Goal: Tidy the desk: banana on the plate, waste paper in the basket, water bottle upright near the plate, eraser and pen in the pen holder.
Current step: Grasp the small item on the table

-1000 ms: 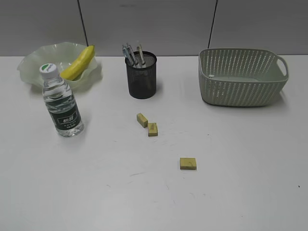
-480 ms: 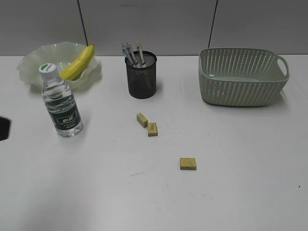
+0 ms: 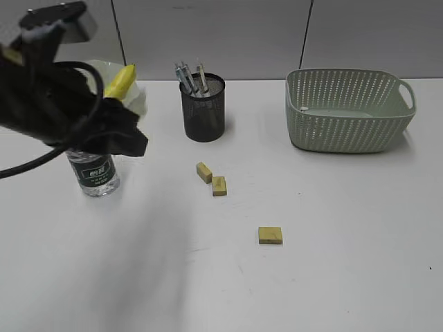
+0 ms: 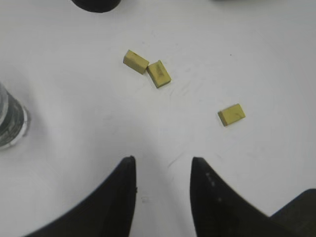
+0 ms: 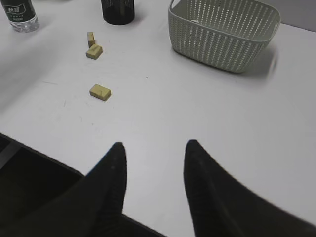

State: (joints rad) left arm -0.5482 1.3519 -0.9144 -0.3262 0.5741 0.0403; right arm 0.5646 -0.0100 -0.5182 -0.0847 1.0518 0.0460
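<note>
The pens lean against each other and leave a gap in the pen holder's opening (image 3: pixel 215 86), so I expect the eraser (image 3: pixel 270 235) to fall below the pen holder's rim when the robot lets go of it.
Three yellow erasers lie mid-desk (image 3: pixel 204 172), (image 3: pixel 219 185), (image 3: pixel 270 235); they also show in the left wrist view (image 4: pixel 136 61), (image 4: pixel 159 73), (image 4: pixel 231 114). The black mesh pen holder (image 3: pixel 203 111) holds several pens (image 3: pixel 190 77). My left gripper (image 4: pixel 163 163) is open and empty above the white desk (image 3: pixel 332 228), with the erasers ahead of it. Its arm (image 3: pixel 76 117) hides most of the wavy green plate (image 3: pixel 142 104), the banana (image 3: pixel 121 79) and the top of the upright water bottle (image 3: pixel 93 173). My right gripper (image 5: pixel 154 148) is open and empty near the desk's front edge. No waste paper shows.
The sage-green perforated basket (image 3: pixel 346 111) stands at the back right, also in the right wrist view (image 5: pixel 222 34). A grey wall runs behind the desk. The desk's front edge shows at the lower left of the right wrist view (image 5: pixel 44 158).
My left arm has swung in from the left edge, down and over the plate and bottle, and now covers them. The objects on the desk have not moved.
</note>
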